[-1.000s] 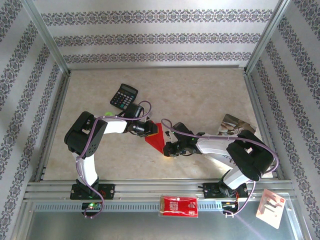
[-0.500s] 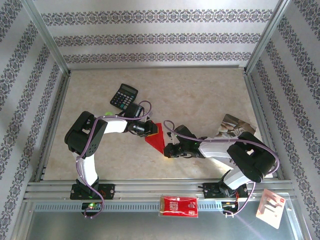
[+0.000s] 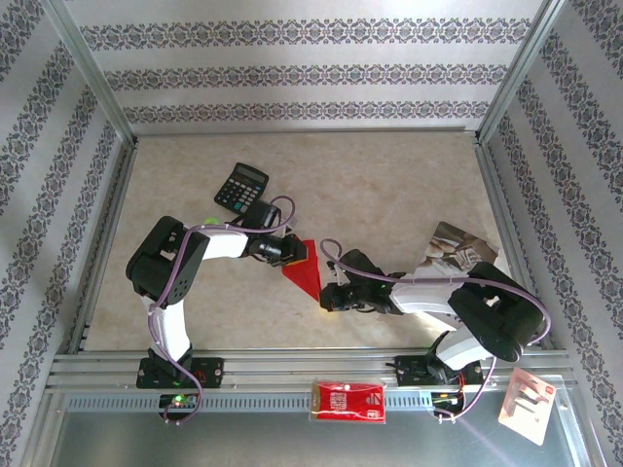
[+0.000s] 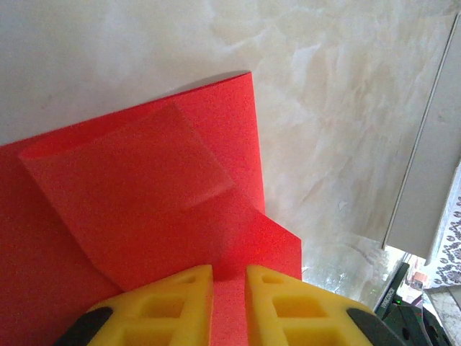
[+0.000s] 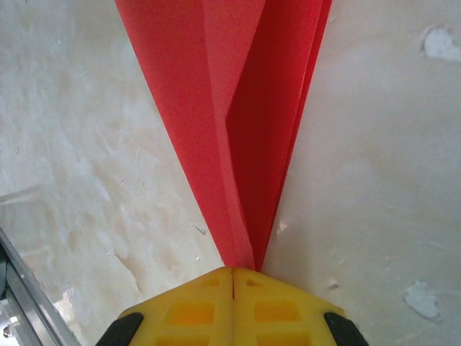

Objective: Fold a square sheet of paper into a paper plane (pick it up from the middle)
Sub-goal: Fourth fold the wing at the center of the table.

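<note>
Next, my right gripper moves back toward the plane's wide end (image 3: 309, 261) and pushes down along the fold to the nose point, because the flap stands raised (image 5: 229, 126) along the plane's nose.
The square sheet of paper, bright red, lies folded into a long pointed paper plane (image 3: 304, 270) on the table between my arms. Its wide end (image 4: 144, 187) shows layered flaps, and its narrow nose (image 5: 238, 108) runs toward the right gripper. My left gripper (image 3: 295, 255) (image 4: 229, 277) rests on the wide end, its yellow fingers a narrow gap apart with red paper showing between them. My right gripper (image 3: 327, 298) (image 5: 233, 272) is shut, its fingertips sitting right at the nose point, which ends under them.
A black calculator (image 3: 240, 187) lies behind the left arm. A grey printed booklet (image 3: 458, 243) lies at the right, partly under the right arm. A red-and-white packet (image 3: 348, 401) and a white card (image 3: 526, 404) sit beyond the near rail.
My right arm has swung its elbow out to the right and its gripper has slid slightly toward the near edge at the nose. The left arm and the paper have stayed put.
</note>
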Controlling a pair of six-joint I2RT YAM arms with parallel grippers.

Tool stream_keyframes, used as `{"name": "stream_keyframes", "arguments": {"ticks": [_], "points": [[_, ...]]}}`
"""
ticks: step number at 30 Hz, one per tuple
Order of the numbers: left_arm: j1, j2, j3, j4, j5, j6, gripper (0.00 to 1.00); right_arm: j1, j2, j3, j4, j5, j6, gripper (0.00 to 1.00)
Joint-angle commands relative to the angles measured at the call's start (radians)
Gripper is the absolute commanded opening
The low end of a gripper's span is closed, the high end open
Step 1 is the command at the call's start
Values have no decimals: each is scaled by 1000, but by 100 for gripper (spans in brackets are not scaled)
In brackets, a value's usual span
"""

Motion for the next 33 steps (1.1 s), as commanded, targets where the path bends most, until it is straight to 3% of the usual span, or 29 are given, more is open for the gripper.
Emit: {"name": "stream_keyframes", "arguments": {"ticks": [1,13,25,33], "points": [[20,80,-54,-125,-166,42,19,26,-7,-51,-148,-9,23,0],[20,80,-54,-118,-156,40,19,-23,-119,71,-219,-48,8,0],[20,79,-52,-117,-148,39,19,-39,126,268,-179,-92,-55,0],[19,75,-55,-115,-149,39,19,-66,206,301,-164,-117,-83,0]]}}
